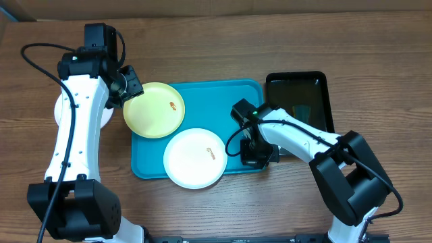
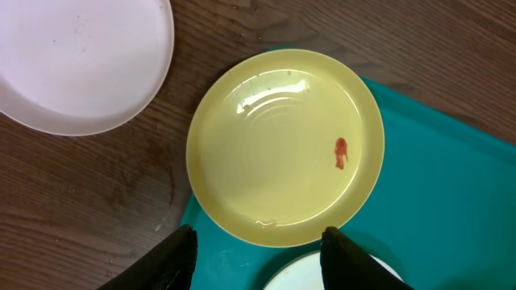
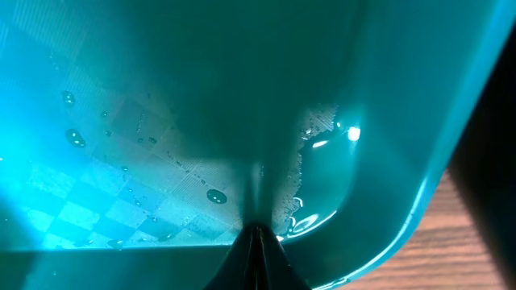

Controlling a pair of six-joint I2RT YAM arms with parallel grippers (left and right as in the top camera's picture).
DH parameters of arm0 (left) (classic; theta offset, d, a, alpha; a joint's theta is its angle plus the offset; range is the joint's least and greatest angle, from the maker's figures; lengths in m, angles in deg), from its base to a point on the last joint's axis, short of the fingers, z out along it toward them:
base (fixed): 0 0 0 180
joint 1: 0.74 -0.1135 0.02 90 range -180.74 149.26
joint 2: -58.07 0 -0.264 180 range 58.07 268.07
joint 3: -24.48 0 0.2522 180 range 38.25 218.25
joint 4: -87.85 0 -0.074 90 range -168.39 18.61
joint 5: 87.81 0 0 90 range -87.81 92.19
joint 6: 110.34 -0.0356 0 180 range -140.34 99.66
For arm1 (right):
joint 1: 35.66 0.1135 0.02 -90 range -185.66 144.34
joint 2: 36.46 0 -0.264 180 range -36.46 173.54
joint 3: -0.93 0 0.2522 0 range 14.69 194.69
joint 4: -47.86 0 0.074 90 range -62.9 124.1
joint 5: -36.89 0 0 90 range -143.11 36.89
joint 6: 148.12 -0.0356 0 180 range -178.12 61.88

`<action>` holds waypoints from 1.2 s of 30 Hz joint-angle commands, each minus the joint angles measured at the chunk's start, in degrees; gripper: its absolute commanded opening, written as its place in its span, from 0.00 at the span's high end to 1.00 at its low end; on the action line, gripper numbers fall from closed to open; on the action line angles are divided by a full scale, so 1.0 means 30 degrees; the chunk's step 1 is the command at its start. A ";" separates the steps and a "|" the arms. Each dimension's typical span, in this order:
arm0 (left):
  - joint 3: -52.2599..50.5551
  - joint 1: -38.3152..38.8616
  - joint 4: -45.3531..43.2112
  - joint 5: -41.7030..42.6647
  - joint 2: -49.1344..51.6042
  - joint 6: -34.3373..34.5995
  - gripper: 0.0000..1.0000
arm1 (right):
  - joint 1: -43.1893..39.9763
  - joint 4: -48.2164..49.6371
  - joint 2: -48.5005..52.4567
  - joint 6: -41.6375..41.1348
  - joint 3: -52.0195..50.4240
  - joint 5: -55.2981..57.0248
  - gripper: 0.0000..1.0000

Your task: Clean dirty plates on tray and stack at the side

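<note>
Next, my right gripper leaves the tray before my left gripper shifts the white plate inward by its rim (image 1: pixel 167 151), because the plate overhangs the turquoise tray's front edge.
A pale yellow-green plate (image 1: pixel 154 109) (image 2: pixel 282 145) with an orange-brown smear lies half over the top left edge of the turquoise tray (image 1: pixel 226 101) (image 2: pixel 451 201). A white plate (image 1: pixel 196 157) (image 2: pixel 302 278) with a smear rests on the tray's front edge. Another white plate (image 1: pixel 108 116) (image 2: pixel 81 56) sits on the table to the left, mostly hidden under my left arm. My left gripper (image 1: pixel 129 89) (image 2: pixel 260 262) hangs open just short of the yellow plate's rim, holding nothing. My right gripper (image 1: pixel 256 156) (image 3: pixel 258 242) is shut, tips low over the tray's wet front right corner (image 3: pixel 161 161).
A smaller black tray (image 1: pixel 297 101) stands right beside the turquoise tray. Water drops (image 3: pixel 216 196) dot the tray floor. Bare wooden table (image 1: pixel 378 81) lies to the right and behind.
</note>
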 commanded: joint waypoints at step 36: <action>-0.4867 0.3730 0.5297 0.3585 0.0437 -0.3082 0.18 | -1.0622 -0.6907 -0.0015 0.4189 1.0120 0.1676 0.00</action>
